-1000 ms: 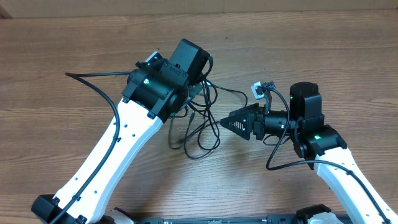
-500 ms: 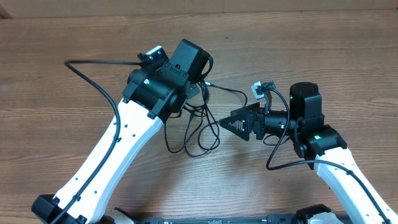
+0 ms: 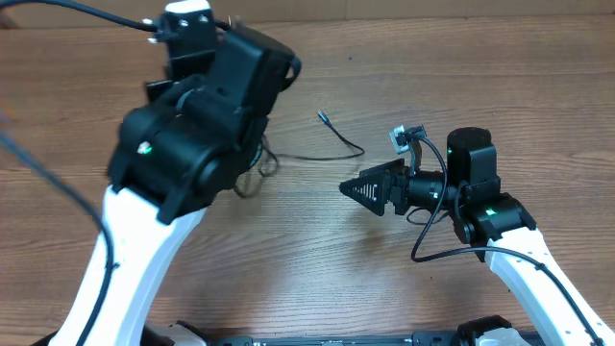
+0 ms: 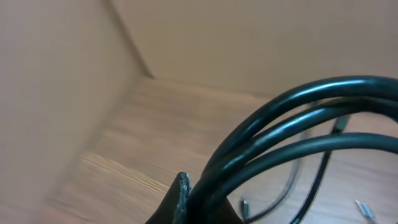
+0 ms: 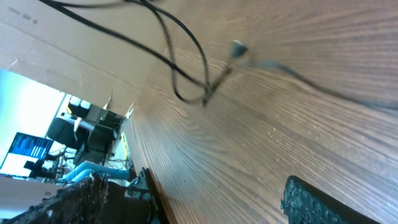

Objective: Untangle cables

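Several cable loops together (image 4: 298,124) are pinched up high in my left gripper, so it should lower them and spread them over the table (image 3: 312,183) near my right gripper before I separate the cables.
The cables show as a bunch of thin black cords (image 4: 298,118) looping out of my left gripper (image 4: 200,204), which is shut on them. More of them hang below toward the table, one ending in a small plug (image 4: 244,204). From overhead, my left arm (image 3: 192,125) is raised high and hides its own gripper. One cord (image 3: 336,154) trails right across the table to a plug (image 3: 322,117). My right gripper (image 3: 348,189) stands open and empty, low over the table and pointing left, apart from the cords. The right wrist view has the cords (image 5: 186,43) ahead of the gripper (image 5: 199,205).
The wooden table (image 3: 404,67) runs to a cardboard wall (image 4: 261,43) at the back. The table's edge (image 5: 146,186) shows at the left of the right wrist view. A thick black robot cable (image 3: 86,12) arcs off the left arm at the top left.
My left arm has risen toward the camera and swung left, lifting the bunch of cords off the table. One cord end stays on the wood. My right gripper stayed open and in place.
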